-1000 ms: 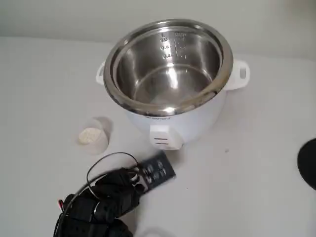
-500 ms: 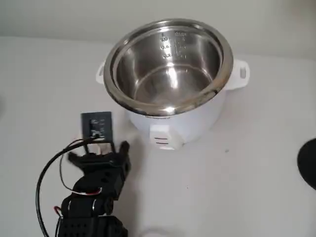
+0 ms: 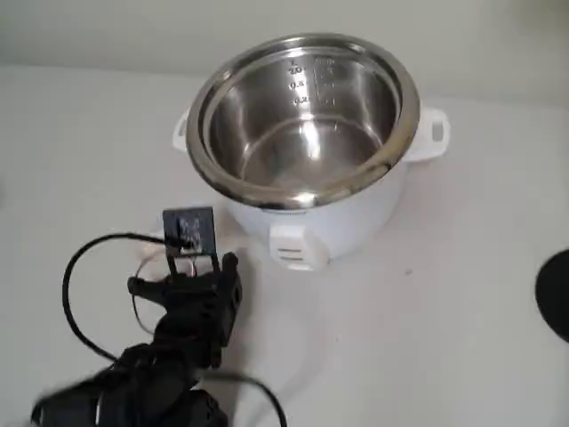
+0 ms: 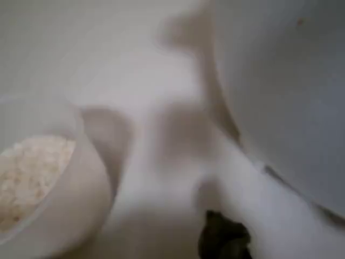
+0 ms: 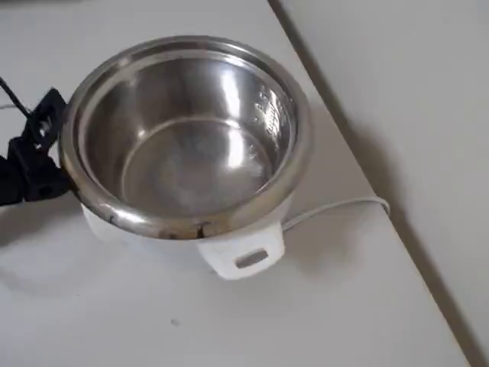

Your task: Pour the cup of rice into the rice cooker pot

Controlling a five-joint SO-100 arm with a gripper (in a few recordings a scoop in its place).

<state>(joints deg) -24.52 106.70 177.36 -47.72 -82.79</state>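
Note:
I expect the rice to leave the cup (image 4: 78,197) empty and spread thinly over the pot's bottom when I pour, because the rice lies in loose grains (image 4: 33,175).
The rice cooker pot (image 3: 302,124) is a shiny steel bowl with level marks, seated in a white cooker body (image 3: 311,227) with side handles; the overhead view shows the pot (image 5: 187,138) with nothing inside. The small translucent cup (image 4: 48,183) stands upright on the table at the left of the wrist view, with white rice (image 4: 29,178) in it. My black gripper (image 3: 182,271) hovers low, left of the cooker's front, fingers spread wide; it covers the cup in the fixed view. One dark fingertip (image 4: 223,243) shows at the bottom of the wrist view, apart from the cup.
The white cooker wall (image 4: 280,97) rises close on the right in the wrist view. A black round object (image 3: 556,294) sits at the table's right edge. A white cord (image 5: 336,206) runs from the cooker toward the table edge. Loose black cables (image 3: 76,276) loop beside the arm.
The arm swung from the lower middle leftward and forward, over the spot where the cup stood. In the last half second it edged slightly right. The cup is now covered in the fixed view.

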